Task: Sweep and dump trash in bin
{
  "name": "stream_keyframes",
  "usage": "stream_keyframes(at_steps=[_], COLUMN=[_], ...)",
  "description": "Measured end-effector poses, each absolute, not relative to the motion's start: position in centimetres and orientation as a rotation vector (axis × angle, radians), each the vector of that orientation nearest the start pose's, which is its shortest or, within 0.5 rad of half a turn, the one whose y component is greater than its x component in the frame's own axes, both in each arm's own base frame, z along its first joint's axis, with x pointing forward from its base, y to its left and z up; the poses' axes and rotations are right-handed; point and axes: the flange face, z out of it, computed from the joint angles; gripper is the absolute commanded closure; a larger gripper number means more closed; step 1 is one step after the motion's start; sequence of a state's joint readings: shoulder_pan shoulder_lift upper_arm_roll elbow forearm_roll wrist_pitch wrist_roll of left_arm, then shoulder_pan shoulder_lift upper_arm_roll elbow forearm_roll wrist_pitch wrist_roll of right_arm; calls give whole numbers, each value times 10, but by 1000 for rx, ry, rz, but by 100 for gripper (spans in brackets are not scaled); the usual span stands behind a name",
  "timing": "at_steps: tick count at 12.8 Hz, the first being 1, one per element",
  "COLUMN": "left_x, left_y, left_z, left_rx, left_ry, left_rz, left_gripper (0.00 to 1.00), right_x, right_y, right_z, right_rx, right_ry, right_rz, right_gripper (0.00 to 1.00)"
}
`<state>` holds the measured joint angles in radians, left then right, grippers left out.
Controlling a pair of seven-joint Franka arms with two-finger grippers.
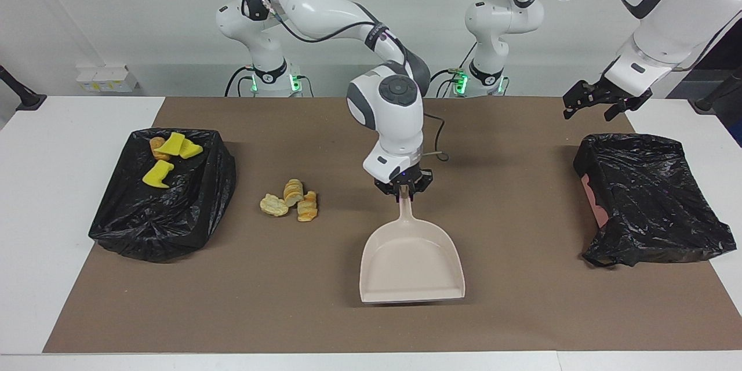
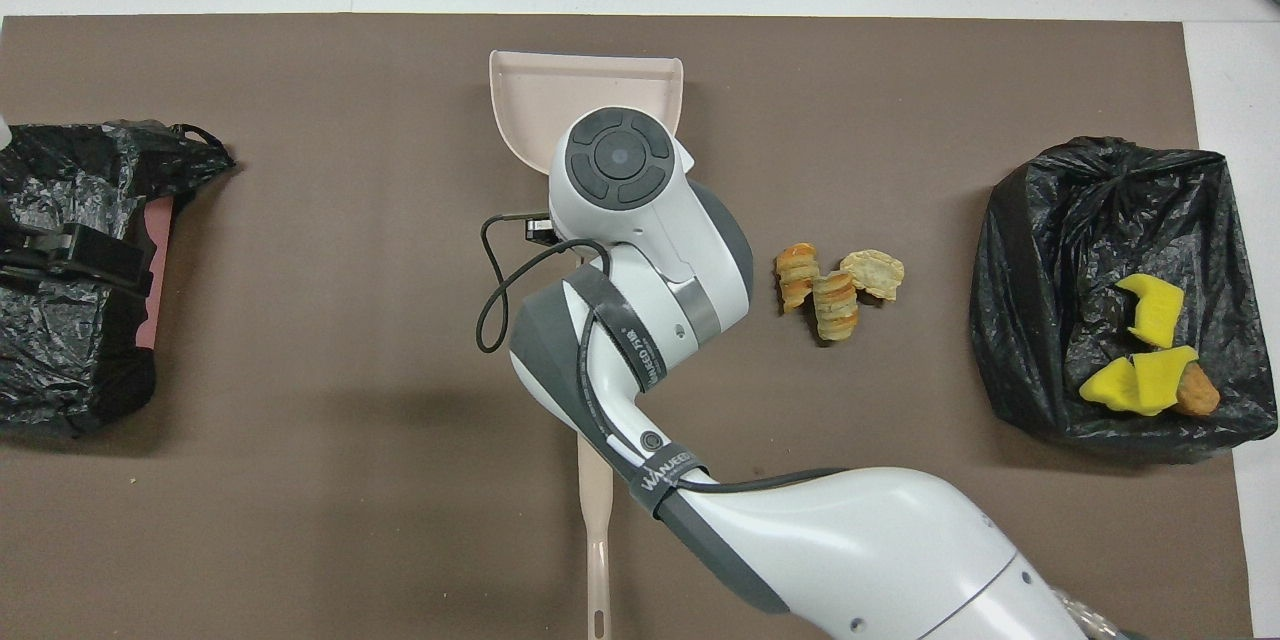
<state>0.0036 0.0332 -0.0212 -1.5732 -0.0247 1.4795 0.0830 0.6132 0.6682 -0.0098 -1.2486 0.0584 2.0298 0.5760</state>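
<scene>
My right gripper is holding the dustpan level over open mat, clear of the pastries. It should go on lowering the dustpan until the dustpan lies flat, then let go of the dustpan's handle.
Two striped croissant-like pastries and a pale, crinkled chip-like piece lie on the brown mat between the dustpan and the bin at the right arm's end. Three yellow wedges and a brown lump lie in that black-bagged bin. The beige dustpan is held a little above the mat with its mouth pointing away from the robots. My right gripper is shut on its handle; in the overhead view the arm hides this gripper. My left gripper hangs open and empty over the other bin.
A second black-bagged bin stands at the left arm's end. A long beige handle lies on the mat near the robots, its head hidden under the right arm. A black cable hangs from the right wrist.
</scene>
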Motion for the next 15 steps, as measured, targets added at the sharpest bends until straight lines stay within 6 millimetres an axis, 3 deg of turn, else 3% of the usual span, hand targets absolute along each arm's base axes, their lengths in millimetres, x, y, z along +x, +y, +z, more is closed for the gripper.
stream_keyframes(at_steps=[2,4,6,8,9,11,13,15], left_x=[554,554,555,556,557,557,559,563], left_y=[-16,-16,-16,-16,-16,-17,-18,-21], left_z=[597,596,596,596,596,595,592,583], left_rx=[-3160,-3160,-3160,-3160,-3161,-3161,-3161,-3161], left_ry=[170,171,171,171,171,172,175,185], left_rz=[202,202,200,186,183,178,170,155], left_gripper=[0,0,0,0,0,0,0,0], right_x=[609,602,599,597,596,594,593,590], right_y=[437,444,442,439,439,437,435,433], right_z=[371,363,351,345,345,345,354,380], right_rx=[-3042,-3049,-3064,-3070,-3070,-3077,-3082,-3078], right_ry=[-28,-48,-47,-45,-45,-48,-58,-61], right_rz=[-92,-76,-46,-35,-36,-32,-53,-66], right_gripper=[96,86,80,66,52,0,0,0])
